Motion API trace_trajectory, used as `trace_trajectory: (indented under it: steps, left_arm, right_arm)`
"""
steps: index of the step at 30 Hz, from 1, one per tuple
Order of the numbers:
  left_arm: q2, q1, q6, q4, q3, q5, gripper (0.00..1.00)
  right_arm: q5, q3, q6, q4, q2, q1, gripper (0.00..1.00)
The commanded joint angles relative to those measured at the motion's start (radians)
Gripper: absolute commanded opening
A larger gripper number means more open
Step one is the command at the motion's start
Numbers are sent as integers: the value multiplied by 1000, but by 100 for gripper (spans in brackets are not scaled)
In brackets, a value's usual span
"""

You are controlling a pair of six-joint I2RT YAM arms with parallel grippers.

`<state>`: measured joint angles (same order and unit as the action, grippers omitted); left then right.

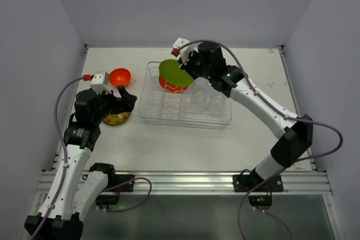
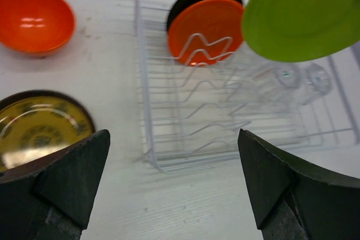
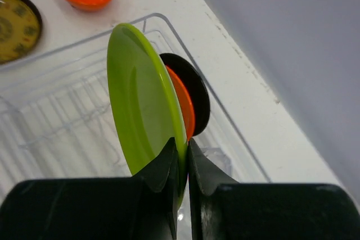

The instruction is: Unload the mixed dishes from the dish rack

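The yellow-brown plate (image 1: 116, 118) is next to my left gripper and far from my right gripper, so my left gripper should grab the lime green plate's free rim (image 1: 162, 71) before stacking it.
My right gripper (image 3: 183, 144) is shut on the rim of the lime green plate (image 3: 140, 99), which it holds on edge above the back left of the clear dish rack (image 1: 185, 120). Behind that plate, a red-orange plate (image 3: 184, 108) and a black plate (image 3: 198, 91) stand upright in the rack's slots. Clear tumblers (image 1: 208, 99) sit in the rack's right half. An orange bowl (image 1: 120, 76) and a yellow-brown plate (image 2: 39, 127) lie on the table left of the rack. My left gripper (image 2: 173, 136) hangs wide open with nothing in it, over the table beside the yellow-brown plate.
The white table (image 1: 185, 144) is walled in by grey panels at the back and on both sides. The left arm's body partly covers the yellow-brown plate (image 1: 117, 119) in the top view. A metal rail (image 1: 180, 182) runs along the near edge.
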<state>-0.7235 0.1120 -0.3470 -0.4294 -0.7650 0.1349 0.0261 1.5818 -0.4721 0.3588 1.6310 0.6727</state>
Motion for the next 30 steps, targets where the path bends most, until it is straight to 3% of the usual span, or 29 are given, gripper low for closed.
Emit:
trace_trajectory:
  steps: [1, 7, 11, 16, 22, 24, 28, 30]
  left_arm:
    - [-28, 8, -95, 239, -34, 397, 100]
    - [-88, 40, -119, 313, -57, 476, 100]
    - [-128, 83, -156, 391, -34, 571, 100]
    - [-139, 173, -231, 558, -5, 624, 100]
    - [-93, 210, -196, 469, -28, 503, 100]
    - [-56, 210, -127, 322, -28, 373, 100]
    - [54, 210, -145, 244, 30, 192, 100]
    - [62, 210, -203, 311, 44, 244, 100]
  right_arm:
    - [72, -63, 426, -34, -141, -24, 0]
    - [274, -285, 769, -159, -344, -81, 0]
    - [454, -374, 863, -251, -395, -85, 0]
    - [532, -428, 912, -327, -412, -87, 0]
    - [472, -488, 900, -331, -439, -94, 0]
    - [468, -538, 911, -348, -477, -94, 0]
    - [417, -641, 969, -409, -591, -122, 0]
    - [410, -702, 1012, -472, -637, -122, 0]
